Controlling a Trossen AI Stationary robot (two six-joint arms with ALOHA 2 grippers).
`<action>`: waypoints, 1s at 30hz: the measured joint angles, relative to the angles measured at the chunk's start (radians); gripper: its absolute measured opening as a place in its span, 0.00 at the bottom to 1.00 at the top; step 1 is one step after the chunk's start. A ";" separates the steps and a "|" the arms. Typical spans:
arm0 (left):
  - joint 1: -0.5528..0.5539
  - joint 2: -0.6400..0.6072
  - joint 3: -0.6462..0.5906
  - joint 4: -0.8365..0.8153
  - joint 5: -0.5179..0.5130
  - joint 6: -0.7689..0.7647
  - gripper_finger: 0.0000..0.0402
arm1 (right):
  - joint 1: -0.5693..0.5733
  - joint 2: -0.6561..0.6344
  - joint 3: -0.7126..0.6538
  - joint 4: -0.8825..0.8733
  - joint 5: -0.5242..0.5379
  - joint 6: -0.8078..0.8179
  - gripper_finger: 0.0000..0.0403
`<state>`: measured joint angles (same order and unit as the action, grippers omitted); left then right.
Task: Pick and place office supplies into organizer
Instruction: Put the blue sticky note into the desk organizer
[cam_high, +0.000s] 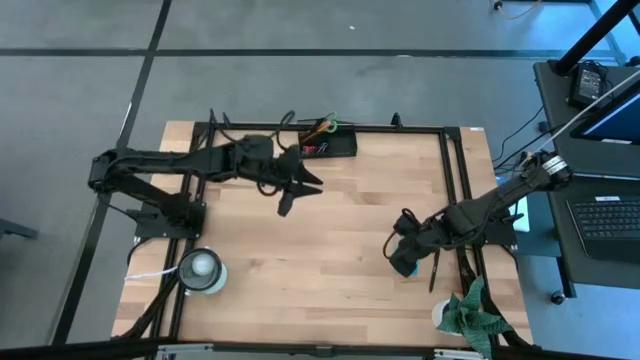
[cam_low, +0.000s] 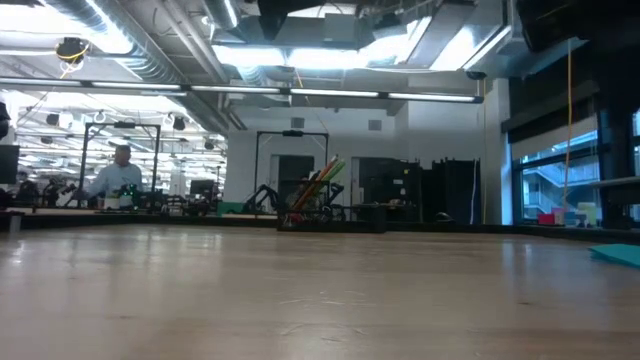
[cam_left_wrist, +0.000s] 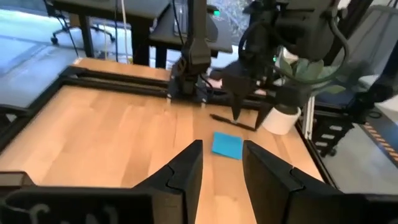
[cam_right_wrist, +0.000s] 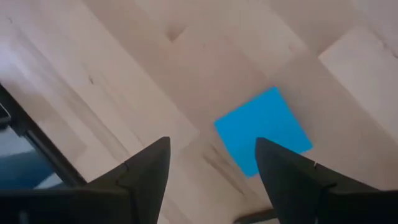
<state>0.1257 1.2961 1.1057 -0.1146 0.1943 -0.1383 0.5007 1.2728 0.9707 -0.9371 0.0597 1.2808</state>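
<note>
I should first press down with my right gripper and slide the blue note pad (cam_right_wrist: 263, 129) to the table's middle (cam_high: 326, 243), because it lies flat and far from my left gripper.
The black organizer (cam_high: 328, 145) stands at the table's far edge, with green-handled scissors and pencils sticking up out of it; it also shows far off in the low view (cam_low: 318, 205). The blue square note pad (cam_right_wrist: 264, 132) lies flat on the table near the right side (cam_high: 406, 270). My right gripper (cam_right_wrist: 211, 177) is open just above the pad, its fingers pointing down, and touches nothing. My left gripper (cam_high: 298, 193) is open and empty, above the table a little to the near side of the organizer. A black pen (cam_left_wrist: 233, 121) lies on the table to the right of the pad.
A white round roll (cam_high: 200, 270) stands at the near left. A white pot with a green plant (cam_high: 465, 312) stands at the near right. A black metal frame (cam_high: 455, 180) runs around the work area. Bare wood (cam_high: 340, 240) lies between the two arms.
</note>
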 joint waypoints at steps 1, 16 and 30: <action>-0.012 0.001 0.000 -0.005 -0.011 -0.007 0.27 | 0.011 0.006 0.000 -0.002 0.005 -0.001 0.59; -0.158 0.001 0.000 -0.024 -0.179 -0.063 0.27 | 0.062 0.279 -0.001 -0.036 0.024 0.036 0.50; -0.179 0.001 0.000 -0.025 -0.181 -0.087 0.27 | 0.057 0.295 -0.165 0.171 -0.045 0.075 0.21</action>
<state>-0.0536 1.2968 1.1057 -0.1398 0.0132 -0.2249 0.5579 1.5677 0.8052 -0.7663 0.0151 1.3560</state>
